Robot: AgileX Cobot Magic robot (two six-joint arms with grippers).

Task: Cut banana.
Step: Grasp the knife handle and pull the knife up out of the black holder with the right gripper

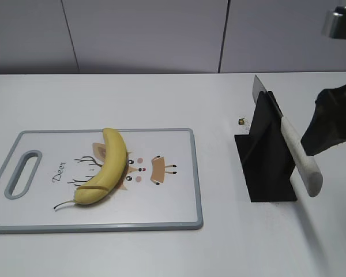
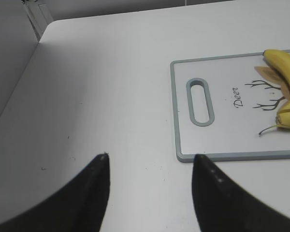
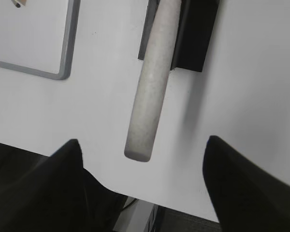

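Observation:
My right gripper's open fingers have the pale handle's loose end [image 1: 313, 180] pointing into them, so I should go on toward the black stand [image 1: 266, 164] until they are on both sides of the handle, before I close them.
The yellow banana [image 1: 106, 166] lies on the cutting board [image 1: 179, 213], stem end toward the front with one cut across it. It also shows at the right edge of the left wrist view [image 2: 287, 89]. A knife with a pale handle [image 1: 299, 156] rests in a black stand [image 1: 265, 158]; the handle runs down the middle of the right wrist view [image 3: 150, 82]. My right gripper [image 3: 142, 145] is open, its fingers either side of the handle's end, not touching it. In the exterior view it is the dark shape [image 1: 328, 124] right of the knife. My left gripper [image 2: 150, 162] is open and empty over bare table left of the board.
The board [image 2: 183, 121] has a slot handle [image 2: 200, 101] on its left and a brown deer print [image 1: 147, 167] beside the banana. A small dark bit [image 1: 241, 121] lies behind the stand. The table's front edge shows just under the right gripper [image 3: 135, 191].

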